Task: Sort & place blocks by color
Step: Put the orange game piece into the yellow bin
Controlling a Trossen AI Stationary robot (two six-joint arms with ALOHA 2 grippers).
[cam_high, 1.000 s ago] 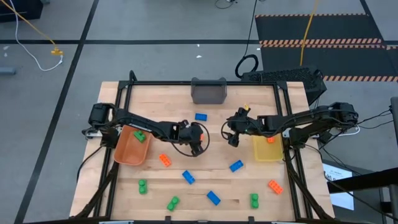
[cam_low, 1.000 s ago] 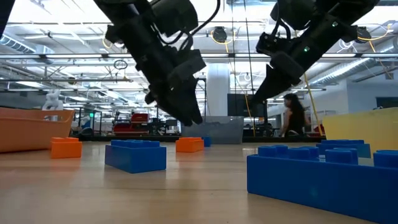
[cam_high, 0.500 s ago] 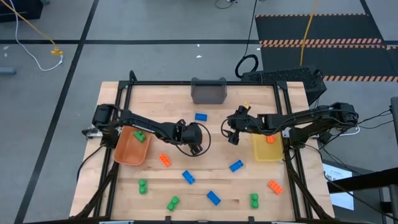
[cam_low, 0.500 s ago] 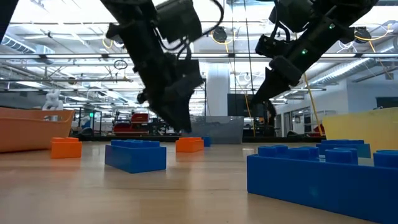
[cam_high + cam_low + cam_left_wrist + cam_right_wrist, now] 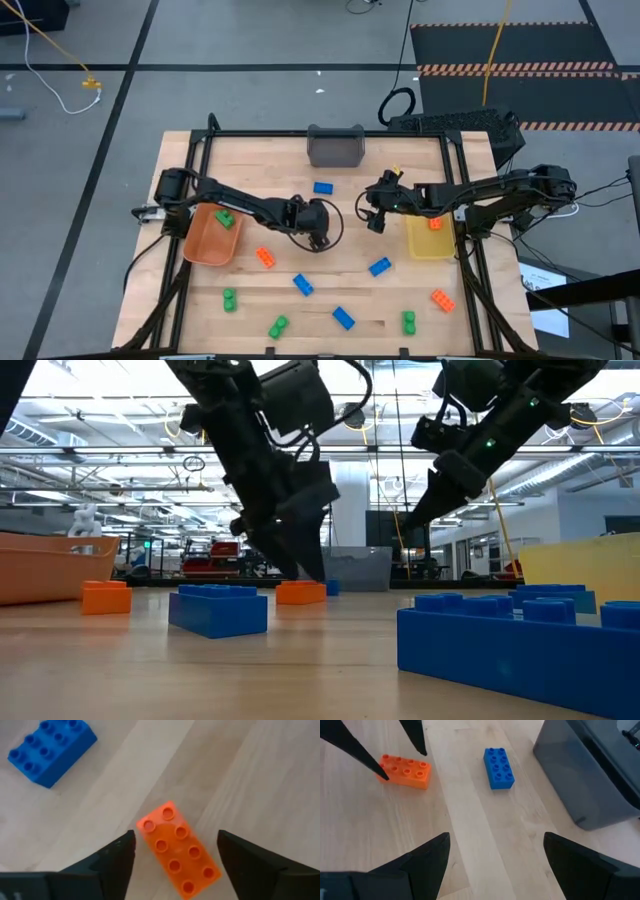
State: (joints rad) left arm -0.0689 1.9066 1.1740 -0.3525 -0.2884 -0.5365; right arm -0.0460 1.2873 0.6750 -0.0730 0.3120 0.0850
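Observation:
The orange block [image 5: 299, 594] is under the robot's left gripper and its yellow bin [image 5: 432, 246] stands by the right gripper, so next the left gripper picks the block up and passes it over.
An orange block [image 5: 177, 855] lies flat on the table, studs up, near the table's middle. My left gripper [image 5: 175, 845] hangs over it, open and pointing steeply down, with one finger on either side of the block and a gap at each. In the high view the gripper [image 5: 318, 224] hides this block; the low view shows the block [image 5: 300, 592] under the fingers. My right gripper [image 5: 374, 217] hangs open above the table beside the yellow bin [image 5: 430, 240], holding nothing. A blue block [image 5: 499, 767] lies on the table ahead of it. Other blue, green and orange blocks lie scattered toward the near edge.
An orange bin [image 5: 210, 238] with a green block [image 5: 225, 218] in it stands at the left. The yellow bin holds an orange block [image 5: 435, 224]. A grey bin [image 5: 336, 147] stands at the far edge. Loose blocks include orange [image 5: 265, 257], blue [image 5: 380, 267] and green [image 5: 278, 326].
My left gripper has sunk a little toward the orange block and tipped steeper. In the low view its fingers now stand wider apart, just above the block. The block has turned and shifted slightly.

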